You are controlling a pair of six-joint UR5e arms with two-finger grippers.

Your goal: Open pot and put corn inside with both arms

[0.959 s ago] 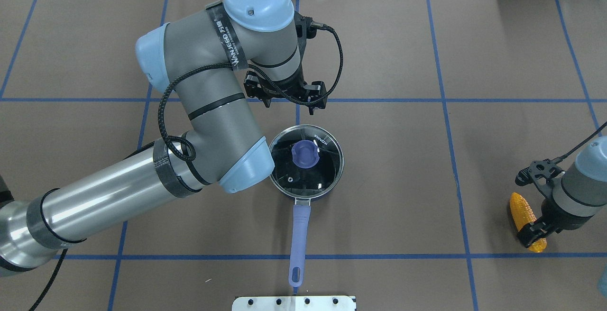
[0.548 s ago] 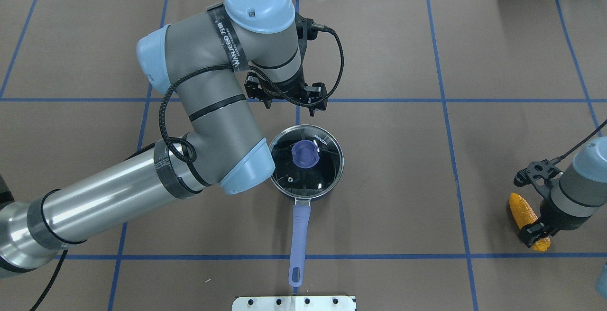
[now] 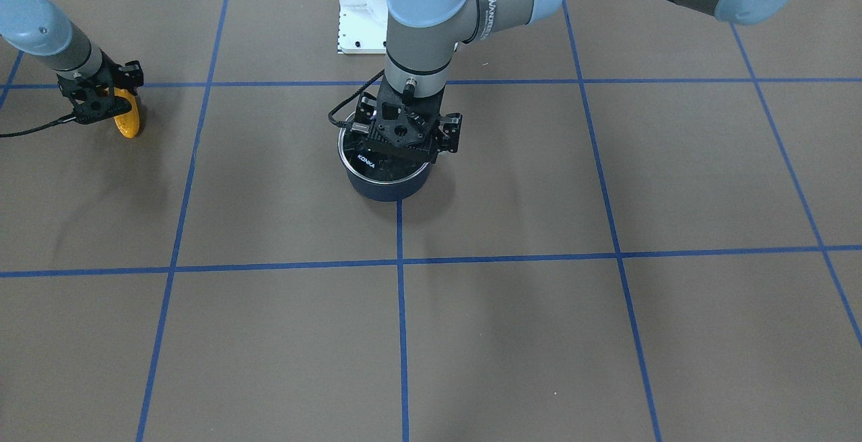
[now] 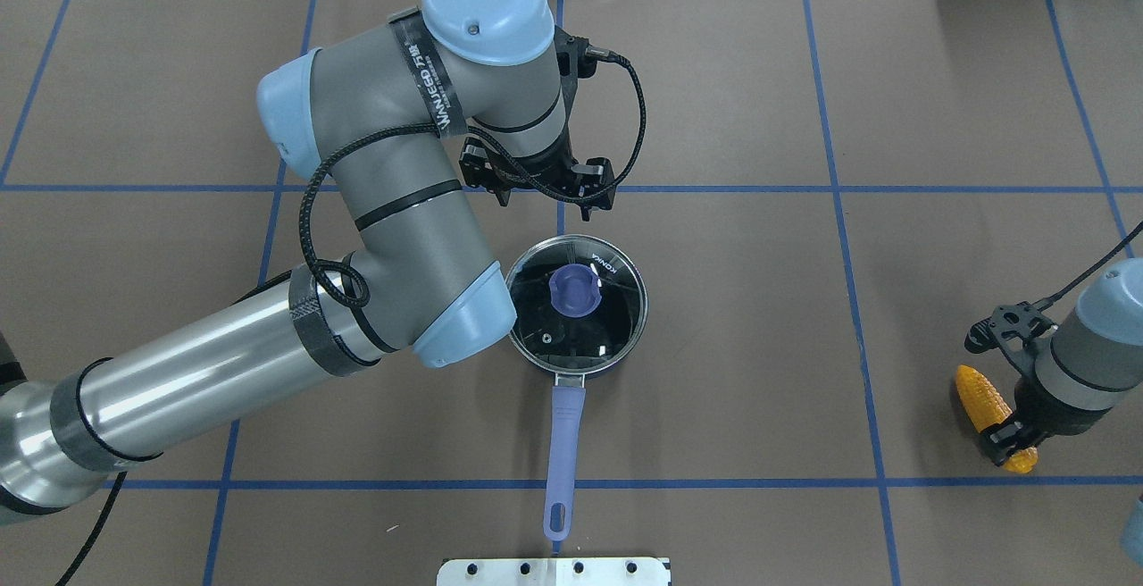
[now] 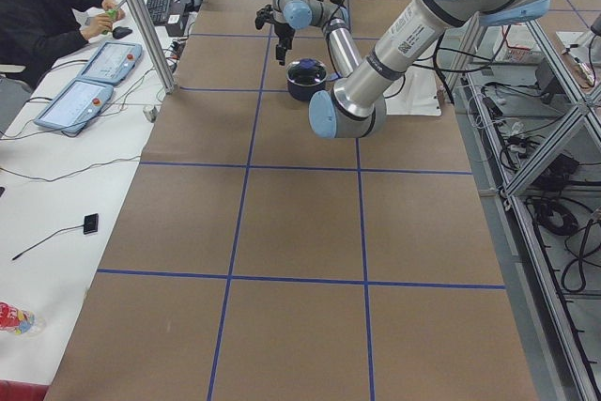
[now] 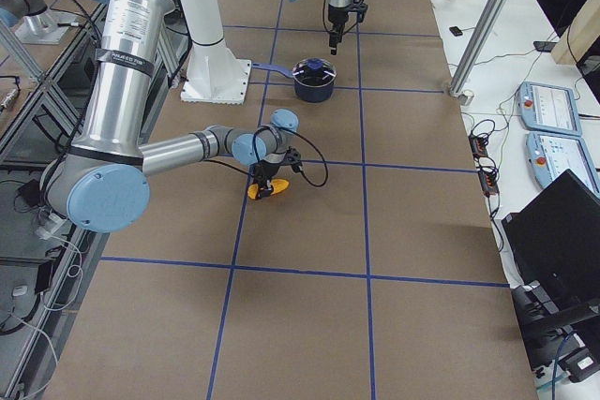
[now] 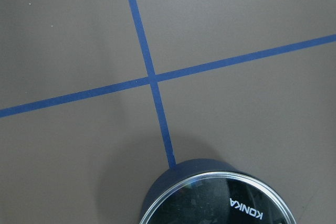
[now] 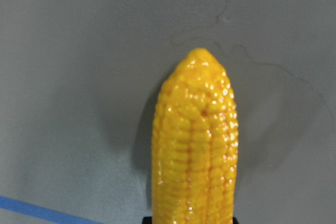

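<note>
My left gripper is away from the purple knob and should go back over it and lift the glass lid first, because the lid closes the pot that the corn must go into.
The pot point(image 4: 565, 443) stands mid-table with its lavender handle toward the robot. The glass lid point(image 4: 616, 318) with its purple knob point(image 4: 574, 291) sits on the pot. The pot's navy wall shows in the front view point(image 3: 387, 189) and the left wrist view point(image 7: 194, 165). My left gripper point(image 4: 540, 182) hovers above the pot's far rim; its fingers are open. My right gripper point(image 4: 1007, 421) is shut on the orange-yellow corn point(image 4: 980, 394) in the right part of the table, low over the surface. The right wrist view shows the corn point(image 8: 194, 145) pointing away.
Blue tape lines point(image 4: 839, 188) divide the brown table cover. A white mounting plate point(image 4: 554, 571) sits at the robot's edge just behind the pot handle's end. An operator point(image 5: 42, 7) sits at a side desk beyond the table.
The right gripper and the corn have shifted slightly toward the table's middle. The left arm has barely moved. The lid stays on the pot.
</note>
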